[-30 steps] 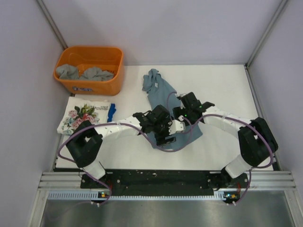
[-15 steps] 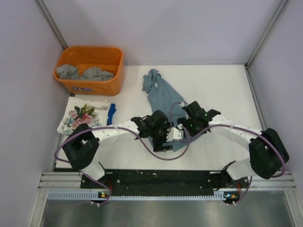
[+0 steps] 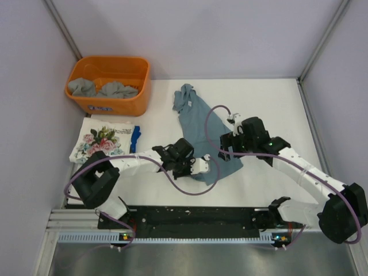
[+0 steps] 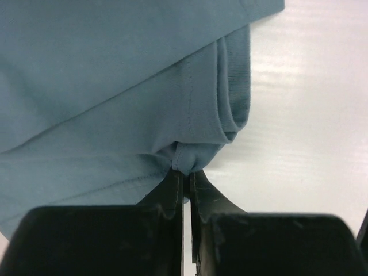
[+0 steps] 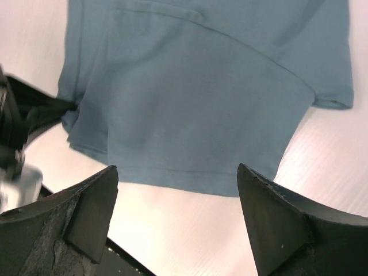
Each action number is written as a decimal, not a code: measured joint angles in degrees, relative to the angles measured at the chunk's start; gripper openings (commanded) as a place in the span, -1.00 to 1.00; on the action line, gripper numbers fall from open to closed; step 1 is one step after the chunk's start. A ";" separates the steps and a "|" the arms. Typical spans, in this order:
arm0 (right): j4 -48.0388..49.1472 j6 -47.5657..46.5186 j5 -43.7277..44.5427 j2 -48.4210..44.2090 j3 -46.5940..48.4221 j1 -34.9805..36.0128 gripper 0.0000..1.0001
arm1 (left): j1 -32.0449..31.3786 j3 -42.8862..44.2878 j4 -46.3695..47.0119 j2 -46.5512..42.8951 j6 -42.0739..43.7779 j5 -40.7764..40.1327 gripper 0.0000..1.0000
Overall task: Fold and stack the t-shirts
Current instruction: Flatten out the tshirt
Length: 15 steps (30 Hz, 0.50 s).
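My gripper will make the blue-grey t-shirt (image 3: 198,122) open into a wide hanging sheet when I lift and spread it, since a folded edge (image 5: 263,56) crosses it.
A dusty blue-grey t-shirt (image 3: 201,123) lies stretched out on the white table, its bunched end far and its hem near. My left gripper (image 3: 201,167) is at the hem's near left corner; in the left wrist view it (image 4: 184,175) is shut on a pinched fold of the t-shirt (image 4: 115,86). My right gripper (image 3: 229,150) hovers over the hem's right side. In the right wrist view it (image 5: 175,172) stands open, its fingers apart above the t-shirt (image 5: 201,103). A folded white floral t-shirt (image 3: 102,142) lies at the left.
An orange tub (image 3: 109,106) at the far left holds crumpled grey t-shirts (image 3: 103,89). A small blue object (image 3: 135,138) lies beside the floral shirt. The black rail (image 3: 195,215) runs along the near edge. Purple cables loop from both arms.
My left gripper has closed on the shirt's hem corner and shifted slightly left and nearer. The right arm has swung to the right, still open.
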 measured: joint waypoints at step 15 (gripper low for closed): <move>30.42 -13.86 0.37 -5.99 -18.53 26.45 0.72 | 17.31 4.85 -10.49 -7.58 -2.97 15.58 -1.00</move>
